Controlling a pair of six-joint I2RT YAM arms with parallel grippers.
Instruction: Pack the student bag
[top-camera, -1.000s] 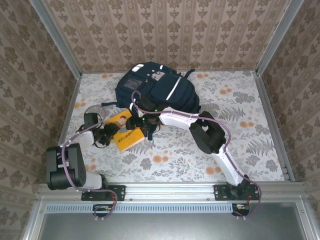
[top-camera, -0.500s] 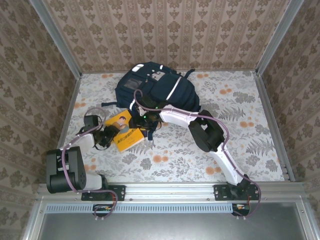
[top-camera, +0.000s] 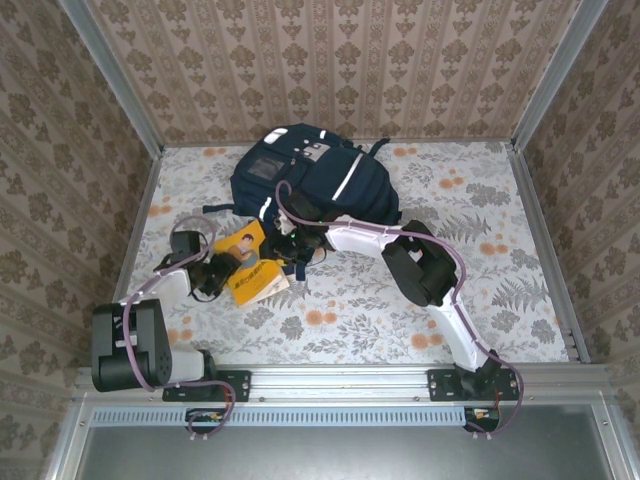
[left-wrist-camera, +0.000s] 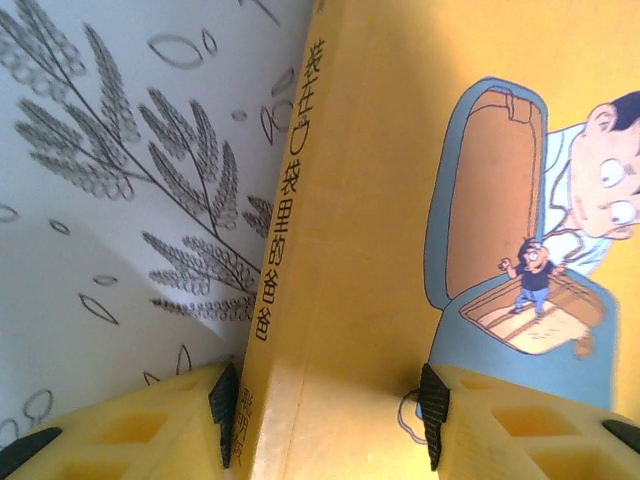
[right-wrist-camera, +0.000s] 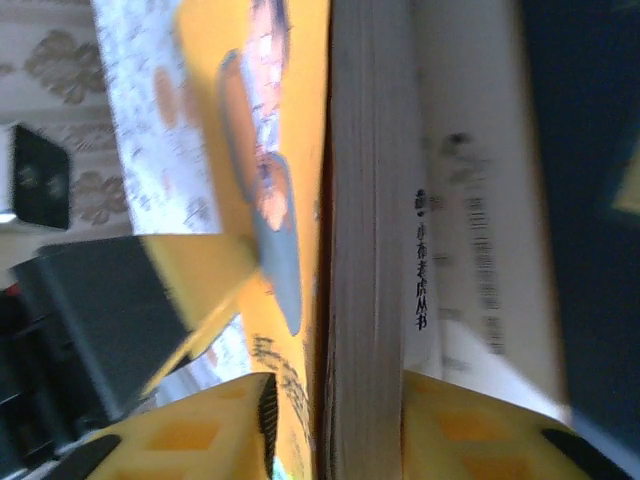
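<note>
The robot's left gripper faces the yellow book's front cover, so it should move back and clamp the book's spine edge-on while the right gripper holds the book's page edge.
The student bag, a navy backpack with white stripes, lies at the back middle of the table. Just in front of it a yellow book with a cartoon cover is between both arms. My left gripper is open over the book's spine end, its pads apart. My right gripper is shut across the book's page edge, one finger on the front cover and one on the back. The bag's dark fabric sits close beyond the book.
The floral tablecloth is bare on the right half and along the near edge. Patterned walls and metal rails enclose the table on three sides. The right arm's white links arc across the middle.
My right gripper's jaws have closed onto the book's edge. The book has shifted slightly towards the near left. My left gripper is open and holds nothing.
</note>
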